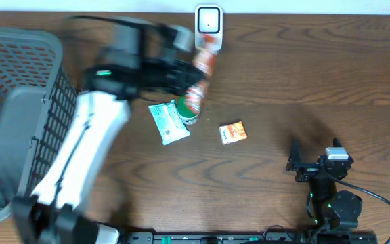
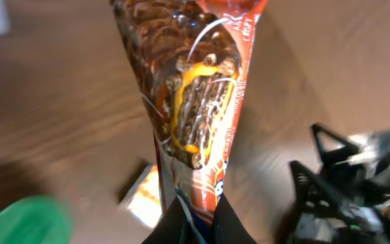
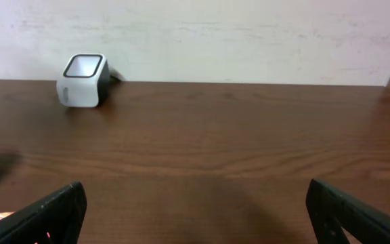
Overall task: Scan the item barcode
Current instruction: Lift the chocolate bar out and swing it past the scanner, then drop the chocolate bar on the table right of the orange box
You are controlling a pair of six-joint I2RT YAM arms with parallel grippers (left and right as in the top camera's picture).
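Observation:
The wood [image 1: 269,138] between the small orange packet [image 1: 233,133] and the robot's right gripper is clear, so the left gripper keeps carrying the snack packet there until it lets go.
A long orange and brown snack packet [image 2: 198,102] with a chocolate wafer picture hangs in the air. My left gripper [image 2: 198,222] is shut on its lower end. From overhead, the packet [image 1: 205,61] is blurred and sits just below the white barcode scanner [image 1: 208,20] at the table's far edge, with the left gripper [image 1: 185,80] to its left. The scanner [image 3: 83,80] also shows in the right wrist view, far left. No barcode is visible on the packet. My right gripper [image 1: 313,159] rests at the front right, jaws wide open and empty [image 3: 195,210].
A grey mesh basket [image 1: 12,102] fills the left side. Under the held packet lie a green-topped tub [image 1: 189,110], a white and green pouch [image 1: 168,122] and a small orange packet [image 1: 233,132]. The small orange packet [image 2: 144,196] also shows below the left wrist.

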